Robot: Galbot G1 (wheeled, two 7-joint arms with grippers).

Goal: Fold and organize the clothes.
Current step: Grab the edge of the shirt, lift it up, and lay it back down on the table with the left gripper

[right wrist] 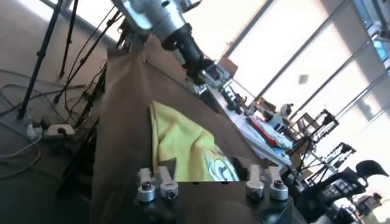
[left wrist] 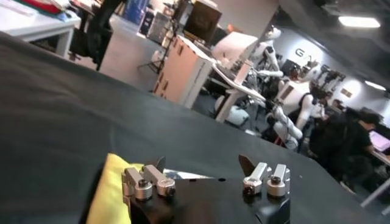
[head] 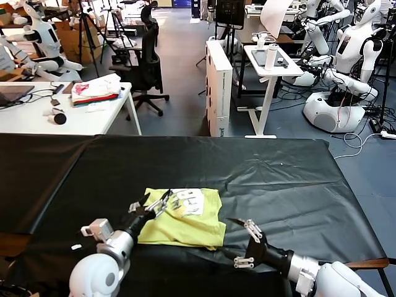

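The lime-yellow T-shirt is lying flat in a compact folded rectangle, so I expect it to turn over in one piece, still folded, when the robot lifts the T-shirt's side edge and lays it back down.
The clothes are one lime-yellow T-shirt, lying folded into a rough rectangle on the black-covered table, near its front edge. A white printed graphic faces up at the far side of the T-shirt. My left gripper is open at the T-shirt's left far corner, fingers over its edge, holding nothing. My right gripper stands open just off the T-shirt's right edge, apart from it. The left wrist view shows the left gripper open above the T-shirt. In the right wrist view the right gripper is empty and faces the T-shirt.
A white desk at the back left carries a white-pink-red fabric pile. Behind the table stand an office chair, a white box, a small white table and other robots.
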